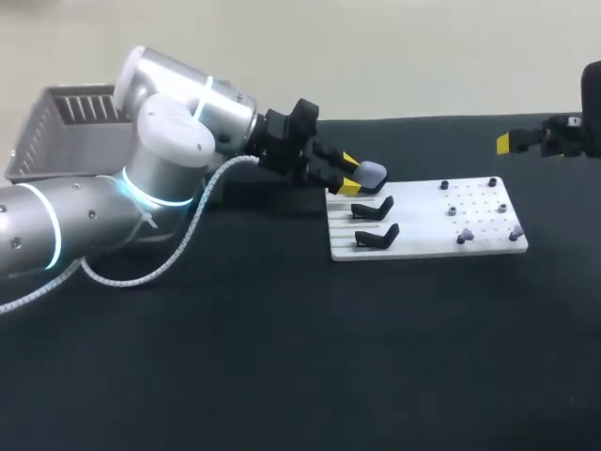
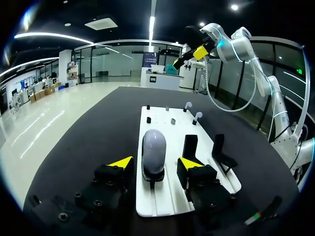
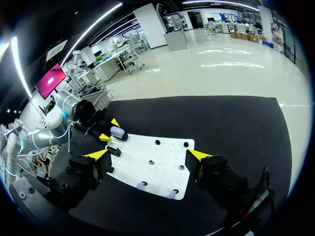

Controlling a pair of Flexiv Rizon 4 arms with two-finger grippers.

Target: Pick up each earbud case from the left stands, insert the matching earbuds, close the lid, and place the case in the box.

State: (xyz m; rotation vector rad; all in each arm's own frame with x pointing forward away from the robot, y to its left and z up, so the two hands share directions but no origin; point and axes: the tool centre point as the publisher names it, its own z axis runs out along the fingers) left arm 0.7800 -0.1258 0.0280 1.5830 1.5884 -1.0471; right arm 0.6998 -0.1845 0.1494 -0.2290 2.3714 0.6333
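Note:
My gripper will find empty slots inside the lavender earbud case [image 1: 370, 176] when it opens the case's lid, because the pale earbuds [image 1: 467, 234] stand out on their pegs.
A lavender earbud case [image 1: 373, 172] sits lid shut on the farthest black stand at the left end of the white board [image 1: 427, 246]. My left gripper [image 1: 350, 174] is open and straddles the case [image 2: 153, 151], with a small gap on each side between its yellow fingertips [image 2: 122, 163] and the case. Two nearer stands [image 1: 373, 207] [image 1: 377, 236] are empty. Small pale earbuds [image 1: 460, 238] [image 1: 515, 232] stand on pegs at the board's right end. My right gripper [image 1: 512, 143] hangs open high above the table's far right, with nothing in it [image 3: 147, 155].
A grey slatted basket [image 1: 56, 132] stands at the back left behind my left arm. Small black pegs [image 1: 444, 185] dot the right half of the board. The dark tabletop [image 1: 300, 357] spreads in front of the board.

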